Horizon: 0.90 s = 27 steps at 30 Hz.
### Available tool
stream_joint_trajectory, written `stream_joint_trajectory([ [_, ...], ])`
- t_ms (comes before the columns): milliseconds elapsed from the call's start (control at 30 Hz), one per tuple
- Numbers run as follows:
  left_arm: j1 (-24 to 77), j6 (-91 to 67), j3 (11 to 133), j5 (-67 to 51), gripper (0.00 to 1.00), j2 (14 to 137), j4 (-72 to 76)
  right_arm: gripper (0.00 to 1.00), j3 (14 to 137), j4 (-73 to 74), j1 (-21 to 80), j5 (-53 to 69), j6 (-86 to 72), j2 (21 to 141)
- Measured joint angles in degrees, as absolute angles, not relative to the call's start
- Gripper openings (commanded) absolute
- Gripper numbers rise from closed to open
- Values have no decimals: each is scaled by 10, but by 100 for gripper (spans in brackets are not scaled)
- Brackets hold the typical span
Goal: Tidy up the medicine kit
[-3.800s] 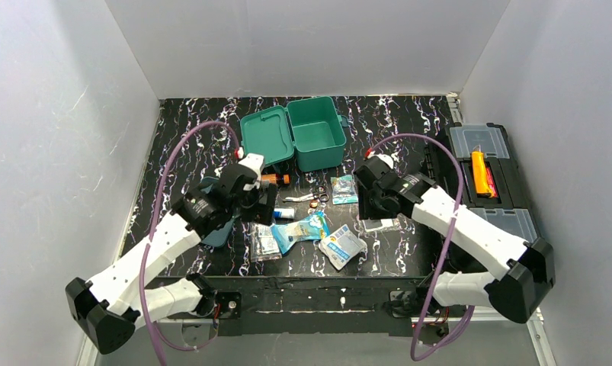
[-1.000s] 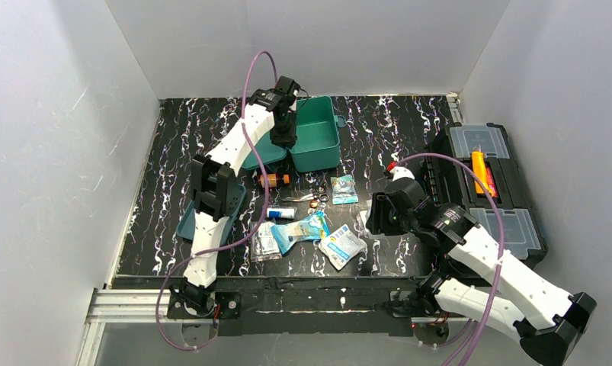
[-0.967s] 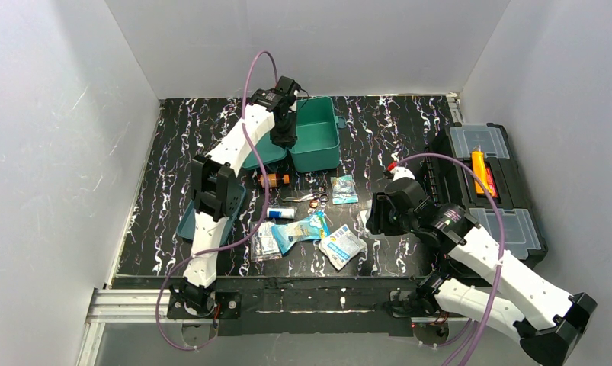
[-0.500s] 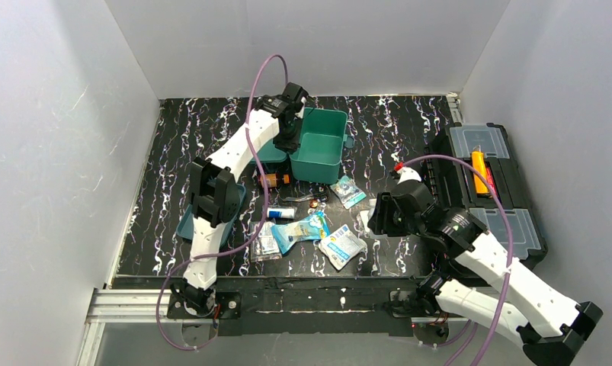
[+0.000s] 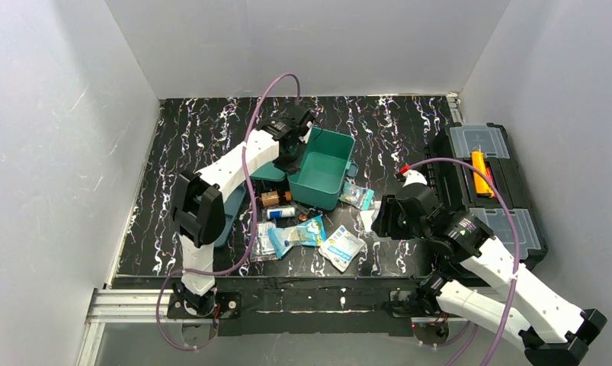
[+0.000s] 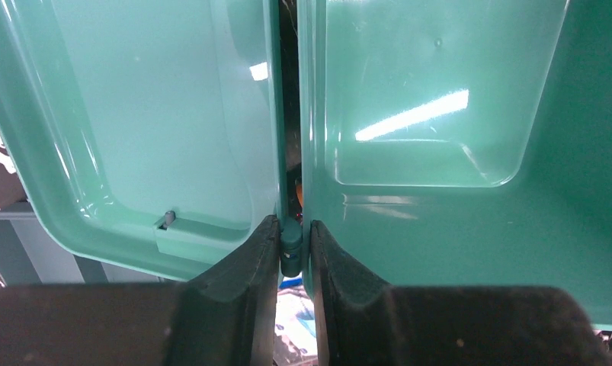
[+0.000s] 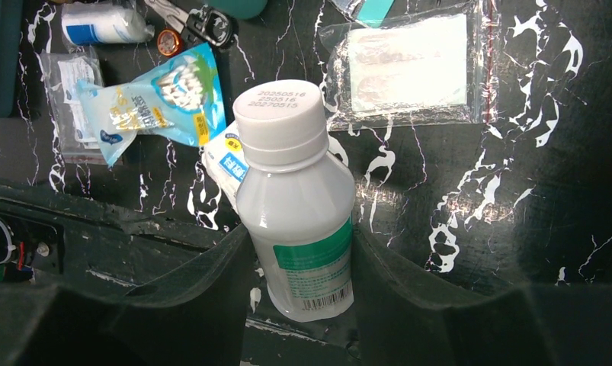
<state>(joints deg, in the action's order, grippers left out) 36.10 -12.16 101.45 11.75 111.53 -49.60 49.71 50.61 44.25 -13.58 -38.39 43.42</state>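
The robot's left fingers are across the hinge (image 6: 290, 250) and the open box faces up, so the left gripper should go on pulling the kit toward the loose items (image 5: 281, 213) before it lets go beside them.
The teal medicine kit (image 5: 323, 164) lies open and turned askew at mid-table, its lid (image 5: 266, 174) partly under my left arm. My left gripper (image 5: 291, 149) is shut on the kit's hinge (image 6: 291, 242), between the lid (image 6: 135, 114) and the box body (image 6: 440, 114). My right gripper (image 5: 379, 217) is shut on a white bottle (image 7: 295, 183) with a green label and white cap, held above the table near the front right. A darker teal tray (image 5: 226, 223) lies beside the left arm.
Loose items lie in front of the kit: blue sachets (image 5: 302, 232) (image 5: 341, 245), a clear bag (image 5: 262, 242), a brown vial (image 5: 272, 198), a white tube (image 5: 281, 213) and a small packet (image 5: 357, 196). A clear pouch (image 7: 405, 65) lies beneath the right gripper. A black toolbox (image 5: 482, 191) stands at the right edge.
My left gripper has dragged the kit nearer and to the right, turning it and pushing the small items forward. The right arm has shifted slightly nearer, still holding the bottle.
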Motion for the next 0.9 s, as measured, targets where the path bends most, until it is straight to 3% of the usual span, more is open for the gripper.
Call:
stream_joint_trajectory([
  [433,395,-112,909,112,0,1036,-468,9,557,527,442,-140,-373,484],
  [567,403,-111,904,111,12,1033,-467,9,638,525,442,-138,-352,542],
  [767,411,-107,904,108,43,1033,-468,8,728,506,442,-122,-326,628],
  [900,414,-108,903,107,54,1026,-471,8,751,481,442,-107,-333,679],
])
